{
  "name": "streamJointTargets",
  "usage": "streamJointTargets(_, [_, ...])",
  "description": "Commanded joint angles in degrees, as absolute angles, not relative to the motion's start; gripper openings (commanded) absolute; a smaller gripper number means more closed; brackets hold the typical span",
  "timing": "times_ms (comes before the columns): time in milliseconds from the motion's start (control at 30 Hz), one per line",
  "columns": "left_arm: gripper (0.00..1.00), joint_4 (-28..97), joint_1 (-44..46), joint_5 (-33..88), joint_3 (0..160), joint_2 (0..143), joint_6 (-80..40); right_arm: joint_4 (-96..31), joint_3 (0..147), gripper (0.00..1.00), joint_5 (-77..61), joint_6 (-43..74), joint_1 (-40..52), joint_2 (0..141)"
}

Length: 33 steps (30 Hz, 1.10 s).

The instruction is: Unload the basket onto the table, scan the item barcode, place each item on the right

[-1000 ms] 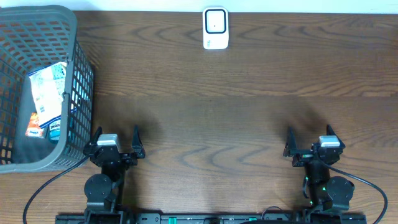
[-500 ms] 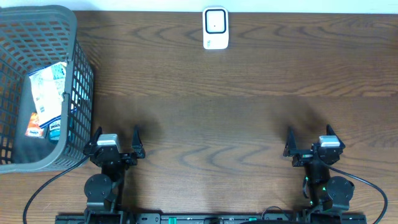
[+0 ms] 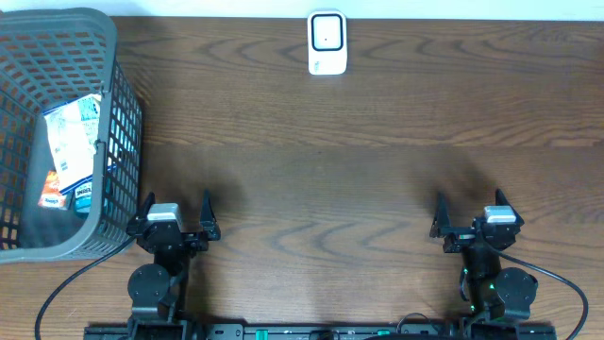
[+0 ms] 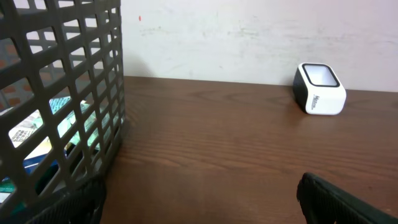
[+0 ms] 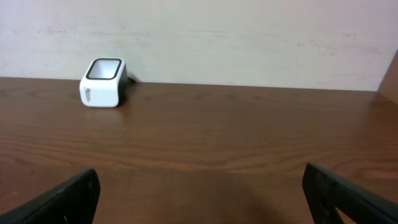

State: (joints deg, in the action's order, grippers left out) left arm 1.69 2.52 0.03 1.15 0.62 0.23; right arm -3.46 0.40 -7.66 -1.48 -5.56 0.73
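Next, I lift my left gripper over the basket's rim and reach in from the top, because the basket's mesh side (image 3: 123, 151) is between my left gripper and the packet (image 3: 74, 142).
A white and blue packet, the item (image 3: 71, 151), lies inside the grey mesh basket (image 3: 121, 104) at the table's left end; its barcode does not show. Through the basket's wall the packet (image 4: 56, 124) is seen in the left wrist view. The white barcode scanner (image 3: 327, 42) stands at the far edge, middle, also seen as a white box (image 4: 319, 97) (image 5: 102, 83) by both wrists. My left gripper (image 3: 176, 212) stands open and empty beside the basket's near right corner. My right gripper (image 3: 469, 212) stands open and empty at the near right, far from both.
The basket's wall (image 4: 68, 106) rises close on the left of my left gripper. A pale wall (image 5: 205, 37) runs behind the table's far edge. Dark wooden tabletop (image 3: 321, 170) lies between the grippers and the scanner.
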Motion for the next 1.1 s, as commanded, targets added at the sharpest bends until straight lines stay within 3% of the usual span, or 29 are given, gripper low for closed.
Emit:
streamJointTargets(0, [0.98, 4.10, 2.55, -1.08, 0.23, 0.30, 0.99, -3.68, 0.32, 0.99, -7.18, -1.10, -6.11, 0.75])
streamJointTargets(100, [0.98, 3.38, 2.55, -0.47, 0.23, 0.30, 0.38, -3.68, 0.32, 0.99, -7.18, -1.10, -6.11, 0.75])
streamJointTargets(267, [0.98, 2.74, 2.55, 10.28, 3.18, 0.51, -3.07, -3.68, 0.32, 0.99, -7.18, -1.10, -6.11, 0.75])
streamJointTargets(433, [0.98, 4.56, 2.55, 11.42, 9.08, 4.08, -6.33, -3.68, 0.32, 0.99, -7.18, -1.10, -6.11, 0.75])
streamJointTargets(867, [0.98, 21.65, 2.55, 11.55, 37.28, 31.48, -6.22, -3.68, 0.32, 0.99, -7.18, -1.10, -6.11, 0.75])
streamJointTargets(1067, [0.98, 30.35, 2.55, 11.57, 41.80, 39.92, -6.09, -3.68, 0.32, 0.99, -7.18, -1.10, -6.11, 0.75])
